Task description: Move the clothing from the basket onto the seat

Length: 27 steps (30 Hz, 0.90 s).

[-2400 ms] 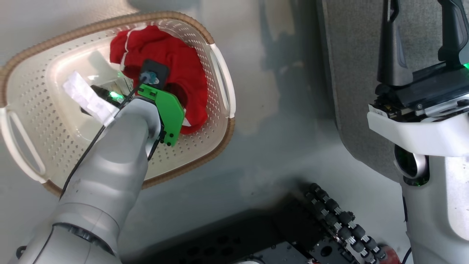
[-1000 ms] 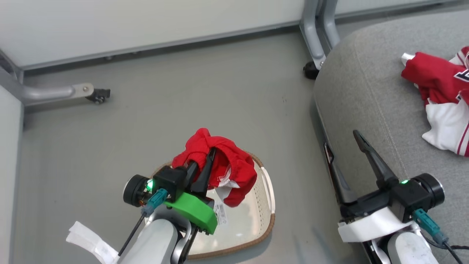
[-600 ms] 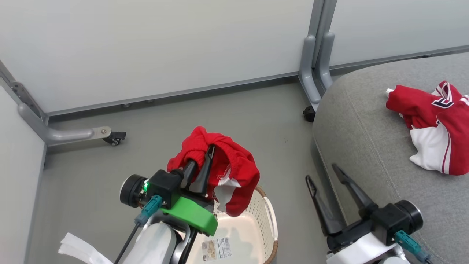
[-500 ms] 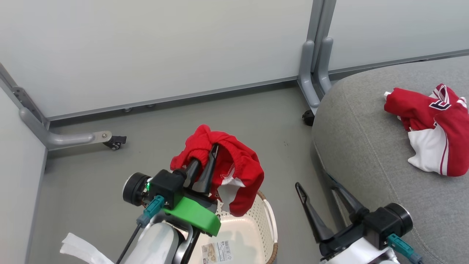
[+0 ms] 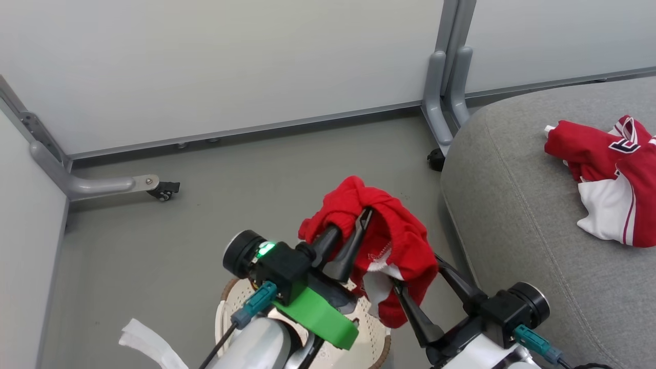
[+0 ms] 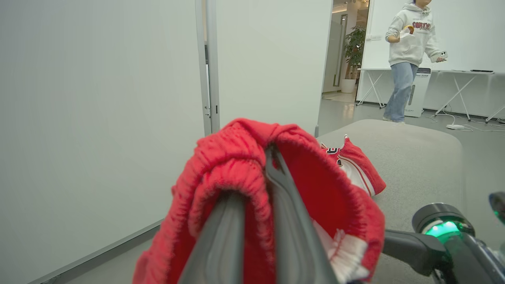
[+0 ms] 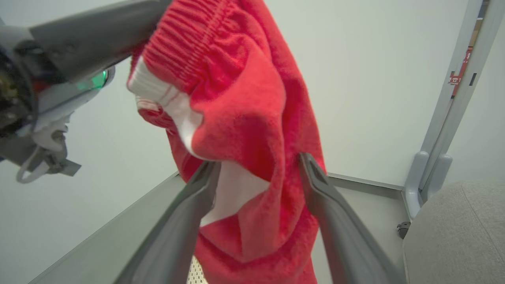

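The basket (image 5: 335, 357) below the robot's left gripper shows only pale, holed plastic (image 5: 367, 337) inside, so the robot should expect the basket to be empty as it carries the red garment.
A red garment with white trim (image 5: 389, 241) hangs in the air, and my left gripper (image 5: 353, 225) is shut on its bunched waistband. In the left wrist view the fabric (image 6: 236, 165) drapes over both fingers of that gripper (image 6: 256, 177). My right gripper (image 5: 417, 274) stands open just beside it. The right wrist view shows the garment's lower part (image 7: 244, 118) hanging between that gripper's spread fingers (image 7: 256, 169). A second red and white garment (image 5: 610, 174) lies on the grey seat (image 5: 512, 215). The basket (image 5: 230, 302) is on the floor below my left arm, mostly hidden.
Pale partition walls with grey metal posts (image 5: 443, 92) and a castor foot (image 5: 159, 189) border the grey floor. A person (image 6: 410, 59) walks in the room beyond the seat. A white tag (image 5: 148, 343) hangs from my left forearm.
My left arm has lifted the red garment up out of the basket. It now hangs between my open right gripper's fingers. The camera has shifted a lot too.
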{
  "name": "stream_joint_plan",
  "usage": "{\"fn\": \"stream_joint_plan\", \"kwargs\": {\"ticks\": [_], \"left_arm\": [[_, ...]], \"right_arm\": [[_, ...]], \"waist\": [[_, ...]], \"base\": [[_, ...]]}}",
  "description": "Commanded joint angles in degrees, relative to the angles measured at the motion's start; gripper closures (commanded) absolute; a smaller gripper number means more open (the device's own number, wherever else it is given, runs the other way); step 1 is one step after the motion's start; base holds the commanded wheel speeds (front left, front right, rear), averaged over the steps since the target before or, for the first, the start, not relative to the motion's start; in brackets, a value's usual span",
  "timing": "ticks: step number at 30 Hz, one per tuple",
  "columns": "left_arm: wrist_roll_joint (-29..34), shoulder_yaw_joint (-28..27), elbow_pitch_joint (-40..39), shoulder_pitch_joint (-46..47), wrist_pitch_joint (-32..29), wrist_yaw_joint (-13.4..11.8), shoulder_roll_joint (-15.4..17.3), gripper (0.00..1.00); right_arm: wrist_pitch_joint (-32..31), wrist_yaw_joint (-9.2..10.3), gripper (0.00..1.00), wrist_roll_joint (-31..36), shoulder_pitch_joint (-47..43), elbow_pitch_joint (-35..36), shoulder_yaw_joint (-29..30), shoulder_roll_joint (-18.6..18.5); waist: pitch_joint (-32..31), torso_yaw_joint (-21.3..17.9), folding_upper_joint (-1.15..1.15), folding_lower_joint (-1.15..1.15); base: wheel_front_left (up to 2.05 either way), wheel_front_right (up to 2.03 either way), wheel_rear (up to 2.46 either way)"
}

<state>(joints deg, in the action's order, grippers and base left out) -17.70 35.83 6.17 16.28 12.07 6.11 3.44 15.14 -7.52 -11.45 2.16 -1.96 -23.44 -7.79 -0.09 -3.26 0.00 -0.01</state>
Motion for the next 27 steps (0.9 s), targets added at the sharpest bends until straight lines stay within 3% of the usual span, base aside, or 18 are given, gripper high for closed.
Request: {"fn": "stream_joint_plan", "kwargs": {"ticks": [1,13,14,15,16,27], "left_arm": [[-0.6,0.8,-1.1,1.1,-0.6,0.4,-0.1,1.00],[-2.3,6.0,-6.0,2.1,-4.8,0.8,-0.2,1.00],[-2.2,6.1,-6.1,2.2,-5.0,0.8,-0.1,1.00],[-2.2,6.2,-6.1,2.2,-5.2,0.8,0.0,1.00],[-2.2,6.2,-6.0,2.2,-5.2,0.8,0.2,1.00],[-2.9,5.6,-2.9,1.8,-5.2,-0.4,1.1,1.00]], "right_arm": [[0.0,0.06,0.00,0.4,0.8,-0.4,0.0,0.2],[0.0,0.06,0.00,0.1,1.6,-3.1,0.4,1.2],[0.0,0.06,0.29,-0.1,1.6,-3.2,0.3,1.2],[0.0,0.07,0.78,-0.7,1.7,-3.2,0.3,1.4],[0.0,0.06,1.00,-1.2,1.7,-3.3,0.1,1.4],[0.0,0.06,1.00,-3.4,2.4,-2.9,-1.0,0.9]], "waist": [[0.2,0.1,0.00,0.01],[1.2,0.3,0.00,0.01],[1.2,0.3,0.00,0.01],[1.3,0.2,0.00,0.01],[1.4,0.2,0.00,0.01],[2.8,-0.7,0.00,0.01]], "base": [[0.00,0.00,0.00],[0.00,0.00,0.00],[0.00,0.00,0.00],[0.00,0.00,0.00],[0.00,0.00,0.00],[0.00,0.00,0.00]]}}
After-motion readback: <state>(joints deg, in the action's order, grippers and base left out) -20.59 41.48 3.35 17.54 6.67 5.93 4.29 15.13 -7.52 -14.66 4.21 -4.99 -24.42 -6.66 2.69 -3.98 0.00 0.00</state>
